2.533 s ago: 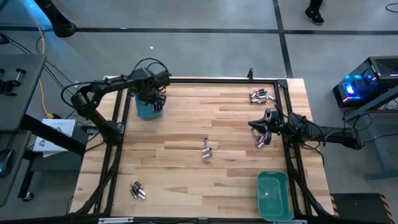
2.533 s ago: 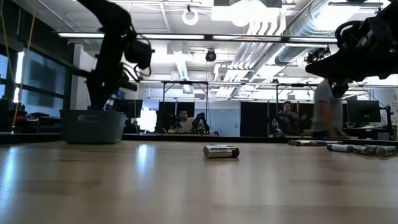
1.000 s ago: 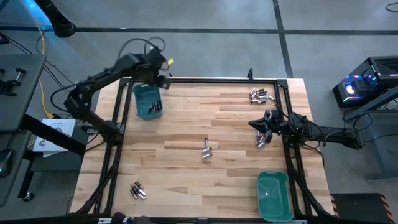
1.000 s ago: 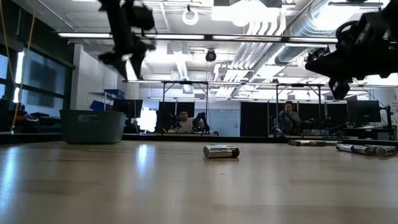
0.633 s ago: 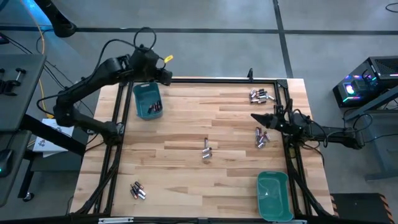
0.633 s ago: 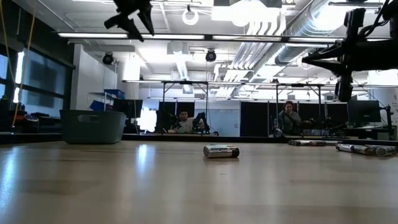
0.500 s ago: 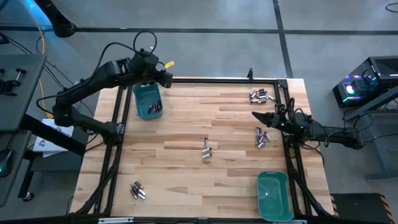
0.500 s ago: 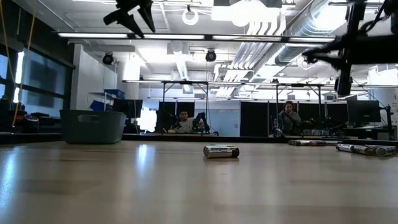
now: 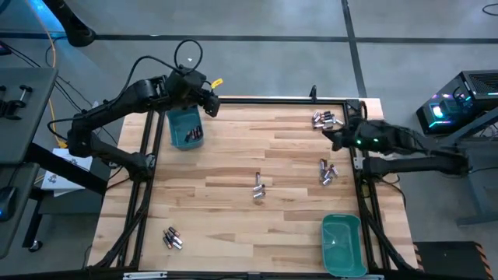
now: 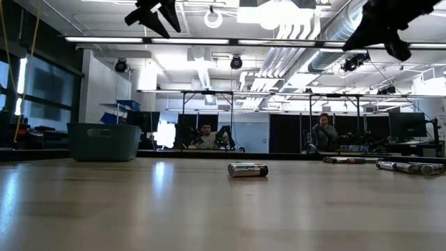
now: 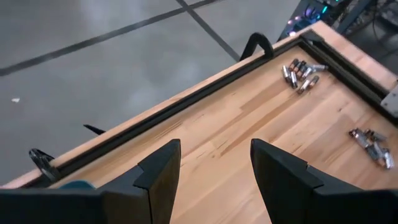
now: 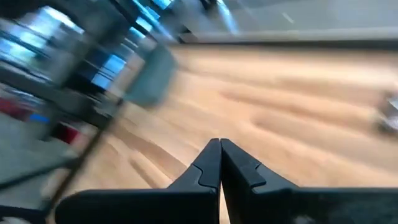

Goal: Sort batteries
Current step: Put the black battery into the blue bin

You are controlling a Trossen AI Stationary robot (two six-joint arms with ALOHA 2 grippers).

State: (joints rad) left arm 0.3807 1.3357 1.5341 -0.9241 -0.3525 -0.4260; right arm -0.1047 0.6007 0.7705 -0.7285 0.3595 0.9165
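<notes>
The batteries by my right gripper are far from the teal bin under my left gripper, so next my right gripper picks one up and passes it over.
Small silvery and dark batteries lie in loose groups on the wooden table: far right, right, centre and near left. Some also lie in the teal bin at the far left. My left gripper hangs open and empty high over that bin's far right corner; between its fingers only bare table shows. My right gripper is shut and empty, raised above the table between the two right-hand groups of batteries; its fingertips meet.
A second teal bin stands at the near right corner. A black frame rail runs along the table's far edge and down both sides. In the low view people sit at desks far behind the table.
My left gripper has risen from just above the far-left bin and swung a little toward the table's right, staying open. My right gripper has lifted well clear of the table, moved toward the far edge and turned, staying shut. The batteries have not moved.
</notes>
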